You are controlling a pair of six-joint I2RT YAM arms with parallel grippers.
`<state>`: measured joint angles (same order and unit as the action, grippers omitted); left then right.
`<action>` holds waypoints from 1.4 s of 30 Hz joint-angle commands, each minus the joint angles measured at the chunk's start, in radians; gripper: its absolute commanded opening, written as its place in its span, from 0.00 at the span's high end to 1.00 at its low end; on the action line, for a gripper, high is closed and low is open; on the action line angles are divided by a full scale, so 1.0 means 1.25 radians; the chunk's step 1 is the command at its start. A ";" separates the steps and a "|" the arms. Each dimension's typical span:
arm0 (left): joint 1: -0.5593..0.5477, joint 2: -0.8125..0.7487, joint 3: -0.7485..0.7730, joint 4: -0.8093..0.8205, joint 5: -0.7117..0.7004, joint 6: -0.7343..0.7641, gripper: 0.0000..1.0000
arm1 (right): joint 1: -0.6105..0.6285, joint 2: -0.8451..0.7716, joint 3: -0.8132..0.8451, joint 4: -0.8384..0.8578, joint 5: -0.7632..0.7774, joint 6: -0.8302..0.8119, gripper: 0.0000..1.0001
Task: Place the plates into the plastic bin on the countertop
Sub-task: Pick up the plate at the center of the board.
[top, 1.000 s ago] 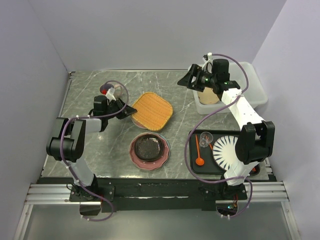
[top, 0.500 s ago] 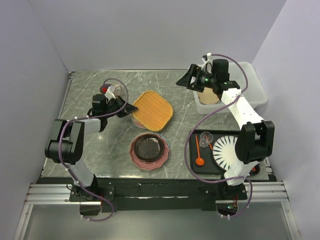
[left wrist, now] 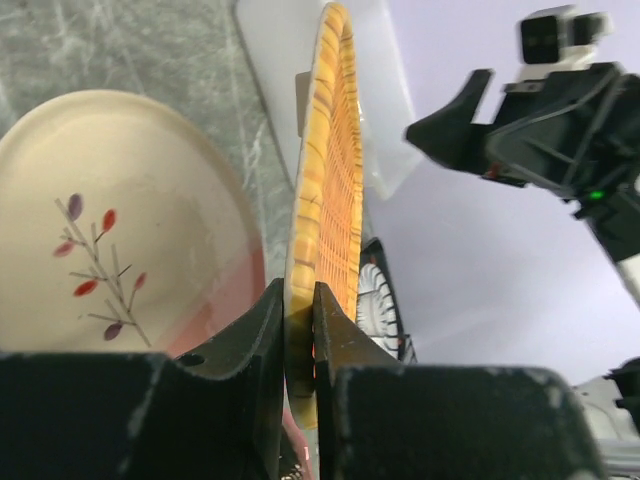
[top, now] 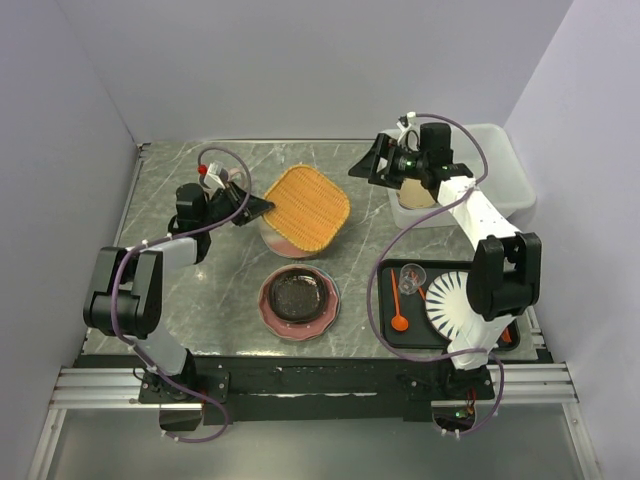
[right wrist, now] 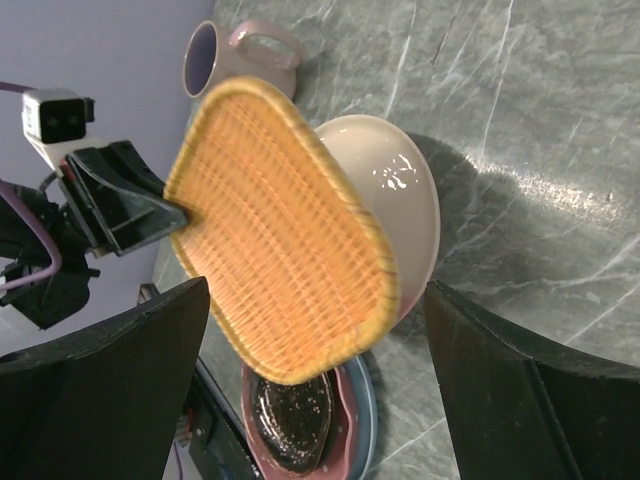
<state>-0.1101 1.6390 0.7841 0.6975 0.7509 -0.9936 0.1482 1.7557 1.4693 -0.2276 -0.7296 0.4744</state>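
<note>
My right gripper's open fingers are facing the orange plate's free rim [top: 346,205]. My right gripper keeps moving toward the plate until the fingers are on both sides of the plate's free rim, then close.
My left gripper [top: 256,208] is shut on the left rim of the orange rounded-square plate [top: 306,208] and holds it tilted above the pink-and-cream floral plate [top: 274,241]. In the left wrist view the orange plate [left wrist: 326,190] stands edge-on between my jaws, with the floral plate [left wrist: 110,230] below. The black speckled plate [top: 298,295] lies on the pink dotted plate [top: 325,312]. The plastic bin [top: 505,165] stands at the back right with a small cream plate [top: 418,193] in it. My right gripper [top: 378,166] is open and empty, left of the bin, facing the orange plate [right wrist: 280,230].
A black tray [top: 385,300] at the front right holds a striped white plate [top: 455,300], an orange spoon [top: 399,318] and a glass [top: 410,277]. A mug [right wrist: 225,58] stands on the countertop [top: 180,300] behind my left gripper.
My left gripper has raised the orange plate off the floral plate and swung it up and toward the back. My right gripper stayed beside the bin.
</note>
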 commanded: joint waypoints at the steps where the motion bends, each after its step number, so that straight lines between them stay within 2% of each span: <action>1: 0.013 -0.020 0.002 0.208 0.067 -0.108 0.99 | 0.007 0.005 0.010 0.031 -0.050 0.003 0.06; 13: 0.017 0.023 0.003 0.345 0.091 -0.209 0.99 | 0.043 0.056 0.044 0.025 -0.105 0.001 0.05; 20: 0.017 0.023 0.006 0.343 0.094 -0.208 0.99 | 0.078 0.096 0.085 -0.015 -0.126 -0.019 0.06; 25: 0.017 0.017 0.002 0.333 0.088 -0.197 0.99 | 0.095 0.111 0.102 -0.031 -0.133 -0.025 0.10; 35: 0.017 0.007 -0.009 0.323 0.090 -0.188 0.99 | 0.104 0.132 0.114 -0.039 -0.153 -0.019 0.48; 36: 0.017 0.004 -0.010 0.319 0.089 -0.186 0.99 | 0.105 0.133 0.114 -0.038 -0.156 -0.019 0.55; 38: 0.017 -0.001 -0.012 0.306 0.086 -0.176 0.99 | 0.105 0.133 0.111 -0.035 -0.155 -0.016 0.62; 42: 0.017 -0.013 -0.015 0.279 0.079 -0.156 0.99 | 0.106 0.131 0.107 -0.039 -0.156 -0.017 0.83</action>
<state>-0.0834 1.6821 0.7567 0.9874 0.8371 -1.2114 0.2707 1.9209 1.5639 -0.2787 -0.9390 0.4606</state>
